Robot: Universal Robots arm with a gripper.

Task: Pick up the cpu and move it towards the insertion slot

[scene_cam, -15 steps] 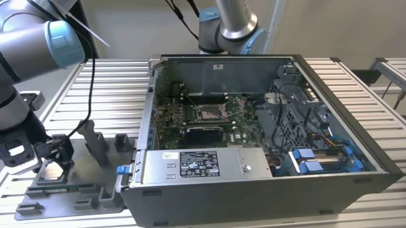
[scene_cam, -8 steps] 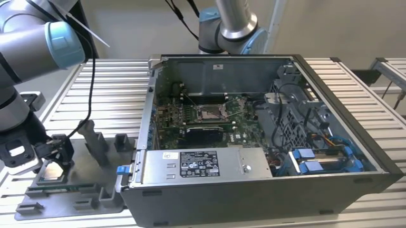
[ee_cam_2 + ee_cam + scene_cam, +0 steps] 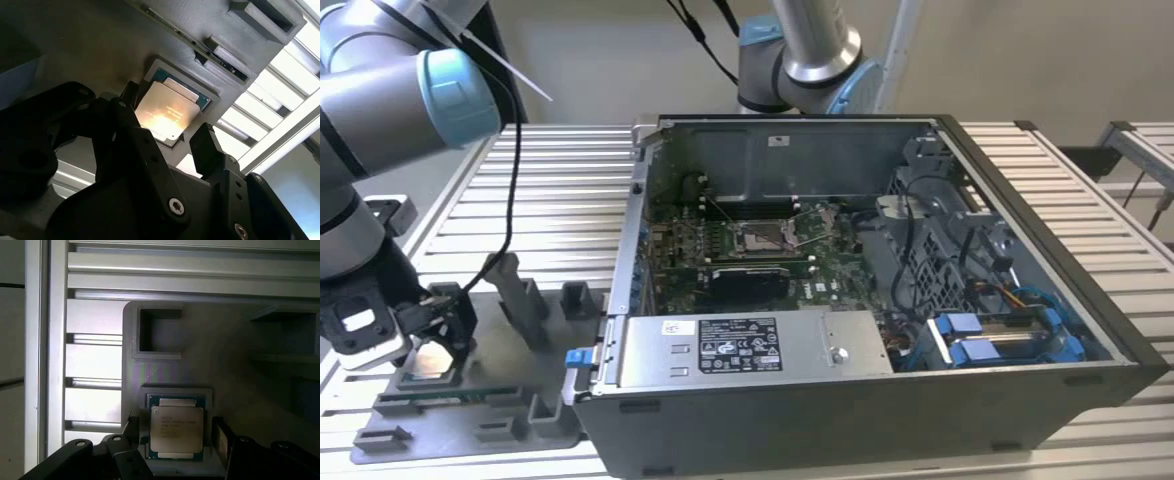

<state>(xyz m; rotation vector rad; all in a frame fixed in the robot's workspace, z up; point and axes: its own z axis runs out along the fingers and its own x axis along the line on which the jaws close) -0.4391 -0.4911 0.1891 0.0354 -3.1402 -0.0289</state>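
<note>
My gripper is about to lift the cpu (image 3: 177, 429), and only low walls (image 3: 176, 390) frame it with its top open, so it will come free of the tray at once.
The cpu (image 3: 434, 358) is a small square chip with a shiny silver top. It lies flat in the square recess of the grey plastic tray (image 3: 507, 415), at the exterior view's lower left. My gripper (image 3: 438, 330) hangs just above it. In both wrist views the black fingers (image 3: 133, 431) stand on either side of the cpu (image 3: 176, 429) with a gap on each side, so the gripper (image 3: 176, 436) is open. The second wrist view shows the same: cpu (image 3: 165, 112), gripper (image 3: 167, 121). The insertion slot (image 3: 763, 237) sits on the green board inside the case, with its metal frame raised.
The open computer case (image 3: 1067, 300) fills the middle and right, with a silver power supply (image 3: 740, 345) along its near wall. Upright grey posts (image 3: 520, 295) rise from the tray and a green memory stick (image 3: 447, 397) lies along it. A second arm (image 3: 807, 50) stands behind the case.
</note>
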